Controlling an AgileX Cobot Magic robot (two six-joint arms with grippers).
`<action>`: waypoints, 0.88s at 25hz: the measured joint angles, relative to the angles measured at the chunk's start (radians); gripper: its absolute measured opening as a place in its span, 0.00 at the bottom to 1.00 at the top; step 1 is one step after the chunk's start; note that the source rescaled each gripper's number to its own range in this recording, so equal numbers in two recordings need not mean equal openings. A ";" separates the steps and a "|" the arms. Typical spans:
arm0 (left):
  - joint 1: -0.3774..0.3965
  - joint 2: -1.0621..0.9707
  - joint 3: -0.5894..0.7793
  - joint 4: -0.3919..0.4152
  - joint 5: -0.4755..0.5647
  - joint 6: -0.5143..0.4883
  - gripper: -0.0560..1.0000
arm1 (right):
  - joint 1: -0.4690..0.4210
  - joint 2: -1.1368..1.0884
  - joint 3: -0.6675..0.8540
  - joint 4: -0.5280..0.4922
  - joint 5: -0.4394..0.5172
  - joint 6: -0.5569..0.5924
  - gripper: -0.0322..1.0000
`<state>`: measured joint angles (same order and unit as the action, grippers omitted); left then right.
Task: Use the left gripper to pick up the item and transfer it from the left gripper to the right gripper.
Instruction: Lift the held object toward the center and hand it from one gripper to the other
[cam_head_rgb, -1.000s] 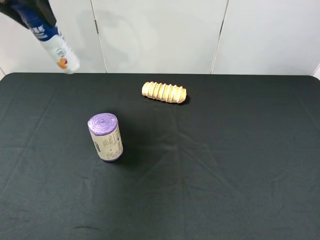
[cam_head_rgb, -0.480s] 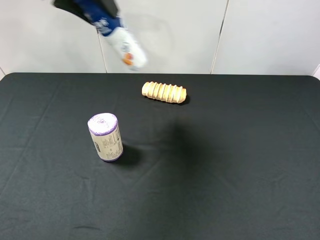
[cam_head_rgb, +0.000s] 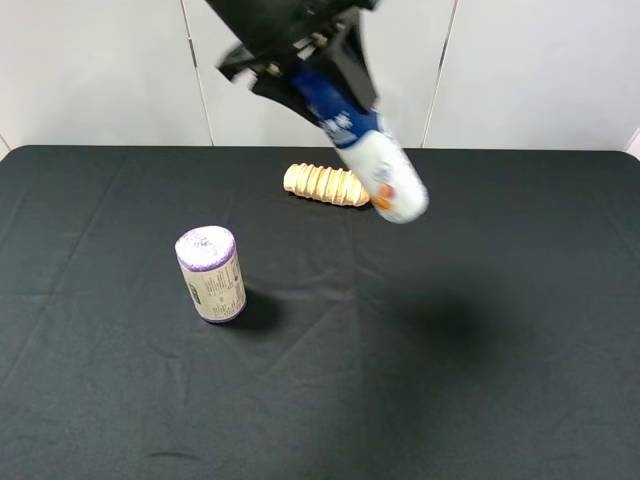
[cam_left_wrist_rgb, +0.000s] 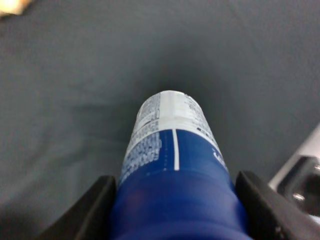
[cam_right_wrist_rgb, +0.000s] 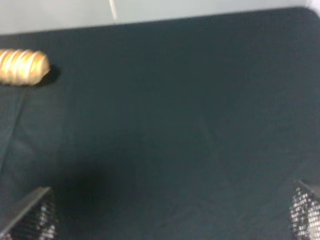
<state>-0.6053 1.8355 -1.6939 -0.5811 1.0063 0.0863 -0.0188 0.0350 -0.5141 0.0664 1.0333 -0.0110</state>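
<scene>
The bottle's blue upper part (cam_head_rgb: 345, 117) is covered by my left gripper, so my left gripper should keep the bottle still while my right gripper closes on the free white lower end (cam_head_rgb: 398, 195).
The item, a slim bottle (cam_head_rgb: 368, 155) with a blue upper label and white lower body, hangs tilted in the air over the back middle of the table, white end pointing down and to the right. My left gripper (cam_head_rgb: 318, 88) is shut on its blue upper part. In the left wrist view the bottle (cam_left_wrist_rgb: 170, 145) fills the space between the two black fingers (cam_left_wrist_rgb: 87, 212). The cap is hidden. My right gripper (cam_right_wrist_rgb: 167, 215) shows in its own wrist view and at the right edge of the left wrist view, its meshed fingertips (cam_right_wrist_rgb: 31, 215) wide apart over bare black cloth, open and holding nothing.
A ridged tan bread roll (cam_head_rgb: 328, 184) lies on the black tablecloth (cam_head_rgb: 500, 350) at the back middle, just behind the bottle's lower end. It also shows in the right wrist view (cam_right_wrist_rgb: 22, 66). A stubby purple-topped cylinder (cam_head_rgb: 210, 273) stands left of centre.
My left gripper has carried the bottle from the far upper left rightward and downward to above the table's back middle. The roll and cylinder have not moved.
</scene>
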 joint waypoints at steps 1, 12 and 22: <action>-0.007 0.007 0.000 -0.030 -0.001 0.013 0.07 | 0.000 0.027 -0.011 0.018 0.009 -0.008 1.00; -0.014 0.017 0.000 -0.171 -0.002 0.069 0.07 | 0.145 0.340 -0.068 0.280 -0.191 -0.403 1.00; -0.014 0.019 0.000 -0.171 -0.001 0.073 0.07 | 0.423 0.687 -0.068 0.284 -0.458 -0.534 1.00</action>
<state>-0.6192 1.8543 -1.6939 -0.7524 1.0056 0.1594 0.4044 0.7218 -0.5817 0.3501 0.5757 -0.5451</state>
